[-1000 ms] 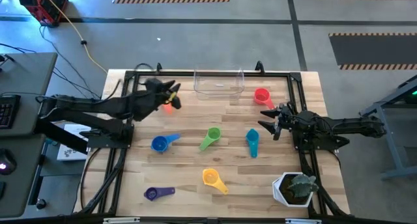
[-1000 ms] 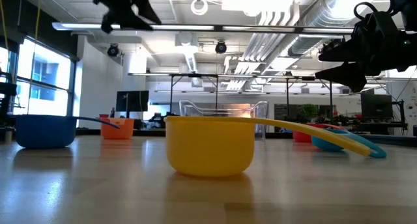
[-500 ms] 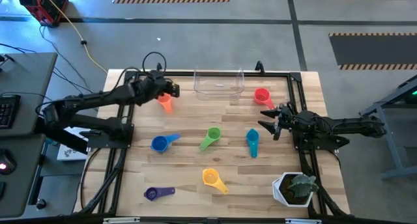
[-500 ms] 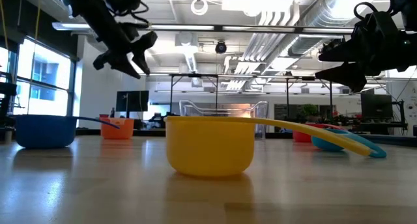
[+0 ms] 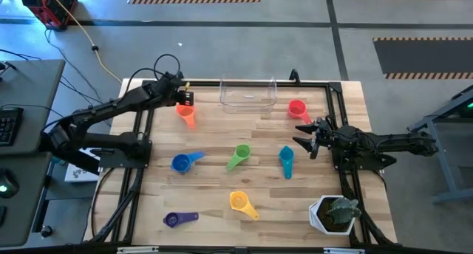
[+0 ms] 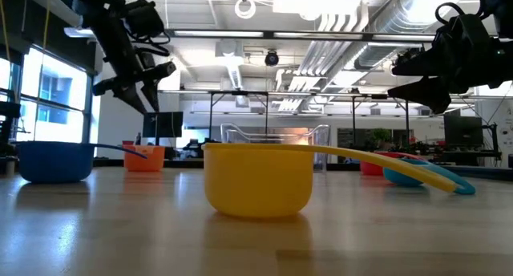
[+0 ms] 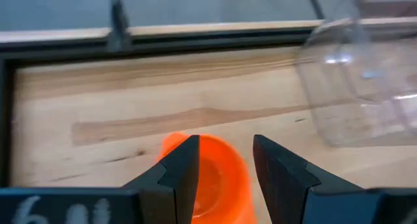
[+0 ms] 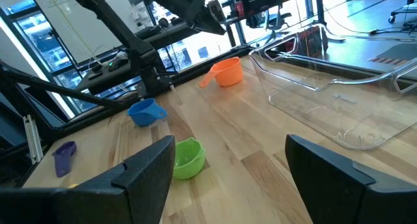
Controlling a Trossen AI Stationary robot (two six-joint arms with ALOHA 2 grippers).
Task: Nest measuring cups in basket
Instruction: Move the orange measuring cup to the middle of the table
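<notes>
The orange cup (image 5: 185, 111) is standing with its opening up, below my left gripper's open fingers. I keep moving the fingers down until they are on both sides of the cup's rim (image 7: 169, 146), then close them.
My left gripper (image 5: 184, 100) is open and hovers above the orange cup (image 5: 186, 114), which stands on the table near the far left corner; in the left wrist view the orange cup (image 7: 210, 175) shows between the two fingers, and the low view shows the left gripper (image 6: 131, 87) well above the orange cup (image 6: 144, 157). The clear basket (image 5: 248, 94) sits at the far edge. Red (image 5: 297, 108), teal (image 5: 286, 158), green (image 5: 239, 156), blue (image 5: 184, 161), yellow (image 5: 241, 202) and purple (image 5: 177, 218) cups lie scattered. My right gripper (image 5: 306, 136) waits open at the right, above the table.
A white plant pot (image 5: 334, 213) stands at the near right corner. The black frame rails (image 5: 140, 136) run along the table's left and right sides. Bare wood lies between the orange cup and the basket (image 7: 355, 87).
My left gripper has come down from high above the table and shifted toward the far left corner, the arm stretching out; the orange cup, covered by it in the high view before, now shows beside it. The fingers stay open. The cups have not moved.
</notes>
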